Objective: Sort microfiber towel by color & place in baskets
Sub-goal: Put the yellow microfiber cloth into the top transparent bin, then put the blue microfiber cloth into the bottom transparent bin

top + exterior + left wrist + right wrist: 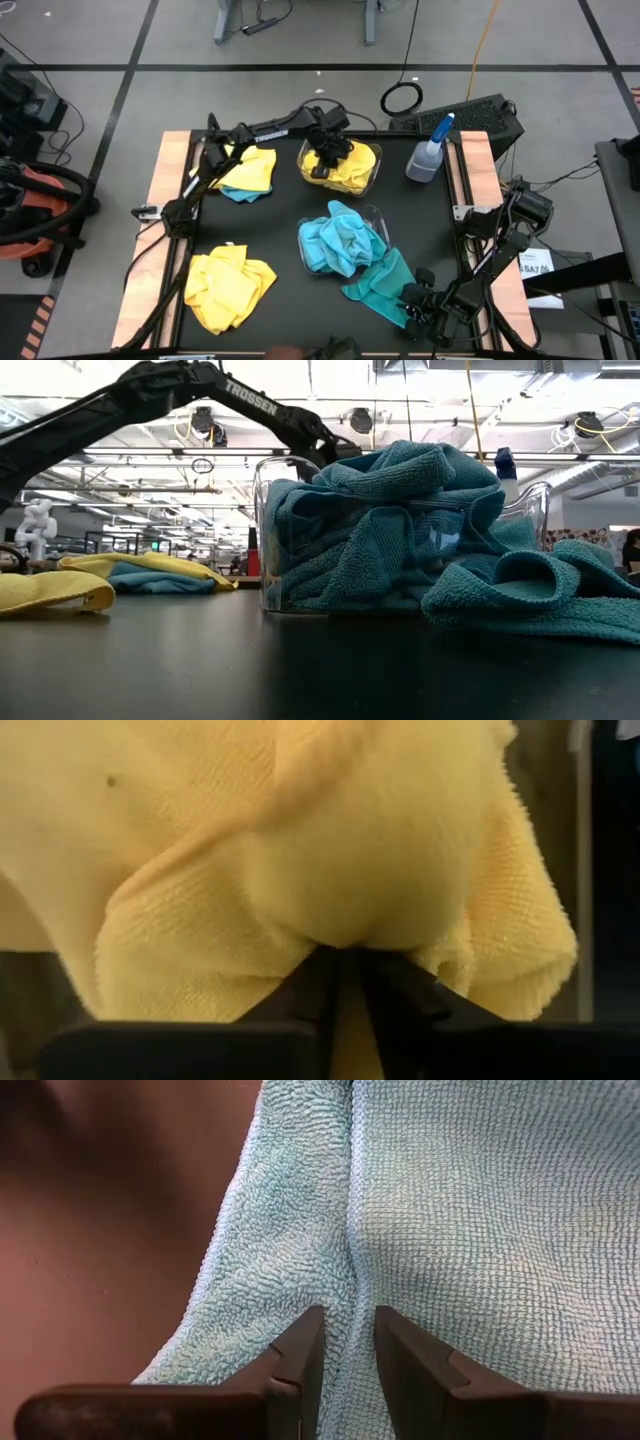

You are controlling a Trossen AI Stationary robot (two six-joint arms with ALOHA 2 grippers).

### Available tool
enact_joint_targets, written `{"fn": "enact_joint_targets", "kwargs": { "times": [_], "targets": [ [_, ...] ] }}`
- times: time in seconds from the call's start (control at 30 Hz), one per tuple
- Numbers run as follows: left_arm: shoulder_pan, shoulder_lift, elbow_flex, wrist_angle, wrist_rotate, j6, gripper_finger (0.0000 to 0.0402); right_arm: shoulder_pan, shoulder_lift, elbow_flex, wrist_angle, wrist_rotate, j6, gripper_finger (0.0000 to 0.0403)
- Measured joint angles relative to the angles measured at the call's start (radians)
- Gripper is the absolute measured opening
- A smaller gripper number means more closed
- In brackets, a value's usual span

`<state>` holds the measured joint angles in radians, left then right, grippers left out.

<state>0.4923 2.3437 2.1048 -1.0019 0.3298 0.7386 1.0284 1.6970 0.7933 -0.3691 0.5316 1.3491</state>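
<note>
The turquoise towel's hem (356, 1270) is flat between the right gripper's fingers, so the robot should spread them wide and gather a fuller fold (405, 1270) before it lifts the towel.
The far basket (375, 160) holds yellow microfiber towels (355, 172). My left gripper (322, 168) reaches down into it and is shut on yellow cloth (300, 870). The near basket (378, 215) is heaped with turquoise towels (335, 245), which also show in the low view (380, 530). One turquoise towel (382, 282) lies spread on the table, leaning on that basket's near right side. My right gripper (408, 302) is shut on this towel's near edge. My left gripper pinches a bulging fold of a yellow towel (350, 925) between its two fingertips. It comes steeply from above. The towel rests in the far basket among the other yellow ones. One layer or several, I cannot tell. My right gripper pinches a raised ridge of the turquoise towel (350, 1295) between its two fingers, slanting down from the table's near right. The rest of the towel lies slack on the table.
A pile of yellow towels (230, 288) lies near left. A yellow towel over a turquoise one (250, 172) lies far left. A clear spray bottle (430, 150) stands far right beside the yellow basket. Bare black tabletop (260, 225) lies between the piles and baskets.
</note>
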Motion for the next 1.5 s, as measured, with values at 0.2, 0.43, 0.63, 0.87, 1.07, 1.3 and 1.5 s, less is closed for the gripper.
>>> {"fn": "enact_joint_targets", "kwargs": {
  "times": [0.2,0.43,0.63,0.87,1.07,1.3,1.5],
  "targets": [
    [0.0,0.04,0.0,0.036,-0.015,-0.001,0.0101,0.0,0.0,0.0,-0.001,0.003,-0.001,0.0084],
    [0.0,0.029,0.023,0.036,-0.051,-0.035,0.0114,0.0,0.0,0.0,-0.001,0.018,-0.003,0.0084],
    [-0.006,-0.037,0.118,-0.067,-0.053,-0.052,0.0114,0.0,0.0,0.0,0.001,0.021,-0.059,0.0099],
    [-0.063,-0.164,0.178,-0.213,-0.055,-0.053,0.0114,0.0,-0.002,0.019,-0.001,0.019,-0.132,0.0188],
    [-0.151,-0.291,0.179,-0.207,-0.063,-0.078,0.0114,0.0,-0.003,0.067,-0.039,0.049,-0.229,0.0253],
    [-0.279,-0.348,0.179,-0.225,-0.078,-0.109,0.0114,-0.009,-0.003,0.085,-0.105,0.127,-0.242,0.0271],
    [-0.414,-0.351,0.179,-0.274,-0.248,-0.132,0.012,-0.044,-0.003,0.085,-0.17,0.128,-0.21,0.0272]
  ]
}}
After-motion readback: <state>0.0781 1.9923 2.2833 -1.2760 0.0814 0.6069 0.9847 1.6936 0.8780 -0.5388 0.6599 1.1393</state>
